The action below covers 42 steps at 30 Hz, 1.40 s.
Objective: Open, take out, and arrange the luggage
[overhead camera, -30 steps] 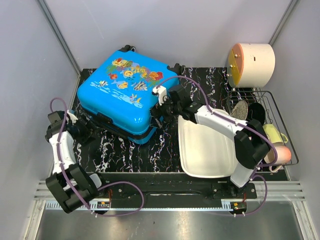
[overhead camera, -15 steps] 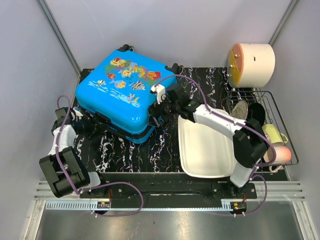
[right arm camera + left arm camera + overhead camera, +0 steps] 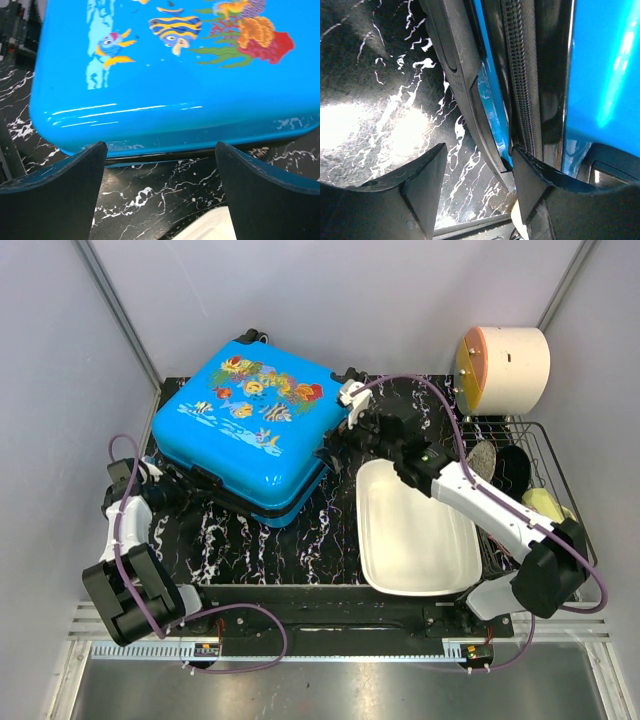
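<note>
I keep moving my right gripper along the suitcase's black seam and close it on the zipper pull. The fingers are wide apart, and there is open mat beside the seam.
The luggage is a bright blue fish-print suitcase lying flat and closed on the black marbled mat. My left gripper is at its front-left edge. In the left wrist view its jaws stand partly apart, with the suitcase's black trim strip running down between them and the zipper by the right finger. My right gripper is at the suitcase's right side. It is wide open, facing the blue shell with only mat between its fingers.
A white rectangular basin lies right of the suitcase, under my right forearm. A wire rack with cups stands at the far right. A cream cylinder sits at the back right. Grey walls close in on three sides.
My right gripper has moved from the suitcase's front-right corner back along its right side, the arm stretching out. The left jaws have narrowed at the front-left edge. The suitcase shifted slightly left.
</note>
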Each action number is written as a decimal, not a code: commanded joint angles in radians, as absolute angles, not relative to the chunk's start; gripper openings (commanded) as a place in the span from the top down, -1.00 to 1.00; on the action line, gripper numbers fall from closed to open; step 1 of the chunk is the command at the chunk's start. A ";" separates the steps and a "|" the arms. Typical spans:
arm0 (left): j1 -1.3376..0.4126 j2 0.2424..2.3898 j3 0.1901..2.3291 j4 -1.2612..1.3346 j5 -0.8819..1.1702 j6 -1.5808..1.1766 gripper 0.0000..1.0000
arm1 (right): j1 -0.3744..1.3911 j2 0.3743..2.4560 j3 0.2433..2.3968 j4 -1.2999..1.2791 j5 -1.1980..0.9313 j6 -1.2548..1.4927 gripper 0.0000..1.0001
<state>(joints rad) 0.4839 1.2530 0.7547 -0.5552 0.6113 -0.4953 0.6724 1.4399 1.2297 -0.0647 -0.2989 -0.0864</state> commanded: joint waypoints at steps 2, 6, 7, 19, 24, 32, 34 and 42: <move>0.500 1.191 0.762 -0.512 0.555 -0.509 -0.18 | 0.592 1.414 1.235 -0.092 -0.351 -0.043 -0.99; 0.506 1.141 0.758 -0.518 0.561 -0.514 -0.17 | 0.554 1.414 1.233 -0.127 -0.406 -0.017 -0.99; 0.506 1.144 0.756 -0.534 0.566 -0.515 -0.17 | 0.552 1.414 1.226 -0.129 -0.407 -0.017 -1.00; 0.497 1.250 0.742 -0.506 0.549 -0.543 -0.08 | 0.519 1.463 1.269 -0.201 -0.436 -0.005 -0.99; 0.459 1.328 0.745 -0.448 0.528 -0.557 -0.08 | 0.509 1.483 1.266 -0.201 -0.449 -0.005 -0.99; 0.374 1.433 0.765 -0.414 0.474 -0.558 -0.11 | 0.485 1.480 1.247 -0.207 -0.431 -0.005 -0.99; 0.356 1.466 0.764 -0.422 0.454 -0.552 -0.05 | 0.477 1.482 1.232 -0.201 -0.420 -0.005 -0.99; 0.379 1.626 0.954 -0.627 0.385 -0.325 1.00 | 0.413 1.454 1.123 -0.149 -0.489 -0.066 -1.00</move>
